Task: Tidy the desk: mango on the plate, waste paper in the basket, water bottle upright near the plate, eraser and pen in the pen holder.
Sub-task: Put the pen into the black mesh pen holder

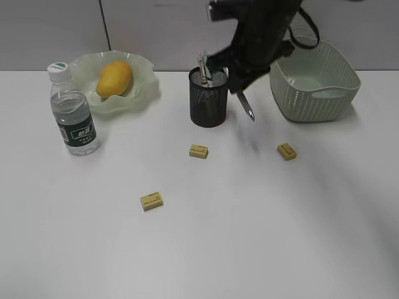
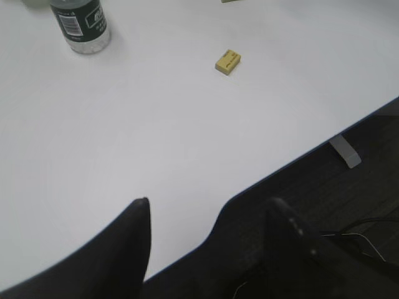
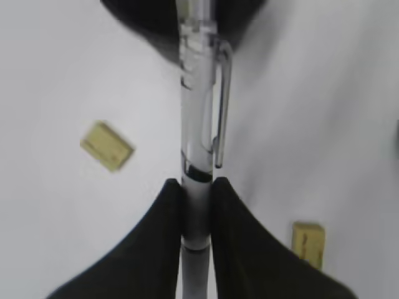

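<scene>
My right gripper should raise the clear pen upright over the holder's opening [image 1: 210,77] before lowering it, as the pen leans with its lower end [image 1: 250,115] outside the pen holder.
My right gripper [image 3: 197,182] is shut on a clear pen [image 3: 198,124], clip end pointing up toward the camera. In the exterior view the pen [image 1: 245,104] hangs tilted just right of the black mesh pen holder [image 1: 208,98], which has pens standing in it. Yellow erasers [image 1: 199,151] [image 1: 287,151] [image 1: 151,200] lie on the desk [image 1: 262,237]. The mango [image 1: 115,78] lies on the wavy green plate [image 1: 144,67]. The water bottle [image 1: 73,115] stands upright beside it. My left gripper [image 2: 209,205] is open and empty over the desk's front edge. The waste paper is out of view.
The green woven basket [image 1: 315,93] stands at the back right, close behind my right arm. A wall runs along the desk's far edge. In the left wrist view the bottle [image 2: 81,25] and one eraser [image 2: 228,61] lie far ahead of the fingers.
</scene>
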Action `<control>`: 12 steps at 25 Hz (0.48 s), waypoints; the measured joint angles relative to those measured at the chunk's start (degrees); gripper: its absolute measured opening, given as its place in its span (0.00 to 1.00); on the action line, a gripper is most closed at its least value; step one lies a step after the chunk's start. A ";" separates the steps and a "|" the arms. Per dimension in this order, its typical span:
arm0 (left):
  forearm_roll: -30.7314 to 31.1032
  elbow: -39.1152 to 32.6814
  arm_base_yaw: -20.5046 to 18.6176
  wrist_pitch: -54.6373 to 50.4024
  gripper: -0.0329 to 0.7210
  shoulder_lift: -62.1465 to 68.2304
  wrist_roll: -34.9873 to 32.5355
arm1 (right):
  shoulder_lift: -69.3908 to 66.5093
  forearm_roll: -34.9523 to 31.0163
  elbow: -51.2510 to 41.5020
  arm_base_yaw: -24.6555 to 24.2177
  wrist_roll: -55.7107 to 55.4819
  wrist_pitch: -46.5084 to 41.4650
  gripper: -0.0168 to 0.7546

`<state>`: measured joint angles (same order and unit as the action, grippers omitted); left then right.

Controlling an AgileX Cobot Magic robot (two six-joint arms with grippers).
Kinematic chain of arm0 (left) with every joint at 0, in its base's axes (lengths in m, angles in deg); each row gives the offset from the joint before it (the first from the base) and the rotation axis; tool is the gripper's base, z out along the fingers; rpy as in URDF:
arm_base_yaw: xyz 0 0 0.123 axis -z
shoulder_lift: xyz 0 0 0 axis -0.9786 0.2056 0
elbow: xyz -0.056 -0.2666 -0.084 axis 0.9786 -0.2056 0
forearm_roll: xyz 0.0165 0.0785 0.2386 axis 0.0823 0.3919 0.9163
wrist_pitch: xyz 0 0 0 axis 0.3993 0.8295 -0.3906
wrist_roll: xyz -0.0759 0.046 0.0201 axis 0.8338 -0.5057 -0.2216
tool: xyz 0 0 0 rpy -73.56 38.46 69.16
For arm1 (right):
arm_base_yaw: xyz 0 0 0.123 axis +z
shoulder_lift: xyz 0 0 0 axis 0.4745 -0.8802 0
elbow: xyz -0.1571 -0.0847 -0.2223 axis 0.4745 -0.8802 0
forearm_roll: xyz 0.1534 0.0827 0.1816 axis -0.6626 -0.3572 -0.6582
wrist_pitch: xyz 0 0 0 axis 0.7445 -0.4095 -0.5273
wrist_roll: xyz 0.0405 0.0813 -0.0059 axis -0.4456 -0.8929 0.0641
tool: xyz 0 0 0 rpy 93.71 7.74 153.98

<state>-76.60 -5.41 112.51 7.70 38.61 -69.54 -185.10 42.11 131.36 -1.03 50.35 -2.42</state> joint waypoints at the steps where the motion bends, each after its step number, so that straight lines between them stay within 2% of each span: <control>1: 0.00 0.00 0.00 0.00 0.62 0.00 0.00 | 0.12 -0.31 2.72 0.00 0.00 0.17 0.18; 5: 0.00 0.00 0.00 0.00 0.62 0.00 0.00 | 0.34 -1.26 10.21 0.00 0.00 5.15 0.18; 12: 0.00 0.00 0.00 0.00 0.62 0.00 0.00 | 0.33 -1.38 11.46 0.00 0.00 20.40 0.18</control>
<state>-76.60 -5.41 112.51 7.70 38.61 -69.54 -184.77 40.73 142.82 -1.03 50.35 17.98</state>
